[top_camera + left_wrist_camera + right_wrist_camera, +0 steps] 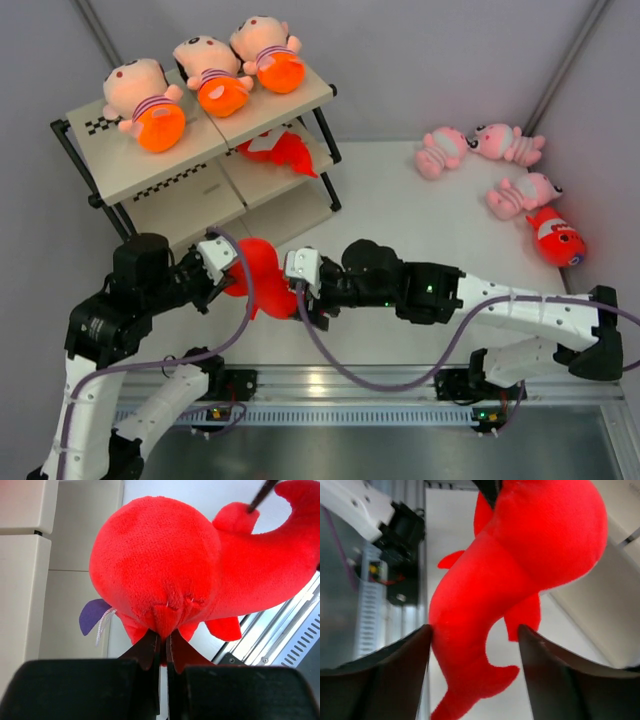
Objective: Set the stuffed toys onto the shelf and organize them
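Observation:
My right gripper should grab the fish plush by its tail (469, 672) and shelve it head first, as my left gripper holds it by a fin at its head (164, 619).
A red-orange fish plush (256, 280) hangs between my two grippers just in front of the shelf (190, 190). My left gripper (222, 278) is shut on a small fin of it, as the left wrist view shows (162, 640), with the fish's round body (160, 565) above the jaws. My right gripper (305, 295) is open, and in its wrist view (475, 635) the jaws stand on either side of the fish's tail (470, 680). A second fish (278, 150) lies on the middle tier. A third fish (557, 238) and three pink striped dolls (440, 150) (510, 143) (522, 193) lie at the far right.
Three larger peach dolls with orange bottoms (150, 105) (215, 75) (268, 52) fill the shelf's top tier. The shelf's beige boards show at the left of the left wrist view (20, 575). A metal rail (350, 385) runs along the table's near edge.

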Tool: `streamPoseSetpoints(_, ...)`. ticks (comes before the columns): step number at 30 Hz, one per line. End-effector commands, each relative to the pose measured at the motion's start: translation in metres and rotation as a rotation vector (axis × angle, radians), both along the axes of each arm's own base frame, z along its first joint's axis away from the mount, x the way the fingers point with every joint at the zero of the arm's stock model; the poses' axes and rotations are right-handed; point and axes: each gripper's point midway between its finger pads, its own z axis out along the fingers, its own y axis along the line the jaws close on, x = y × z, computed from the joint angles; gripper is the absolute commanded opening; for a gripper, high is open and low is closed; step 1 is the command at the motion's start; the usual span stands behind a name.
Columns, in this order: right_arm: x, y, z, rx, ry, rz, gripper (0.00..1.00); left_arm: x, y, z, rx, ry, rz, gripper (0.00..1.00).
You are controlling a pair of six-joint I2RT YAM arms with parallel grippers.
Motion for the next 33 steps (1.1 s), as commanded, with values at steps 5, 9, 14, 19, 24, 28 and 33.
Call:
streamPoseSetpoints(5, 0.049, -0.011, 0.034, 0.325, 0.596, -0.116, 0.94, 0.007, 0.003, 0.018, -0.017, -0.118, 0.013, 0.00)
streamPoseSetpoints(9, 0.047, -0.006, 0.031, 0.300, 0.714, -0.105, 1.00, 0.008, 0.008, 0.012, 0.012, -0.125, 0.028, 0.00)
streamPoseSetpoints(14, 0.032, 0.005, 0.033, 0.311, 0.813, -0.013, 0.99, 0.009, 0.009, 0.011, 0.019, -0.130, 0.030, 0.00)
streamPoseSetpoints(19, 0.032, 0.014, 0.021, 0.274, 0.847, -0.026, 0.98, 0.008, 0.011, 0.019, 0.012, -0.152, 0.038, 0.00)
streamPoseSetpoints(24, 0.029, 0.020, 0.000, 0.223, 0.875, -0.056, 0.98, 0.010, 0.014, 0.022, 0.024, -0.168, 0.054, 0.00)
streamPoseSetpoints(28, 0.023, 0.025, -0.005, 0.211, 0.890, -0.045, 0.85, 0.011, 0.015, 0.022, 0.025, -0.172, 0.062, 0.00)
streamPoseSetpoints(33, 0.026, 0.021, 0.009, 0.259, 0.862, -0.057, 0.18, 0.011, 0.019, 0.024, 0.032, -0.186, 0.077, 0.00)
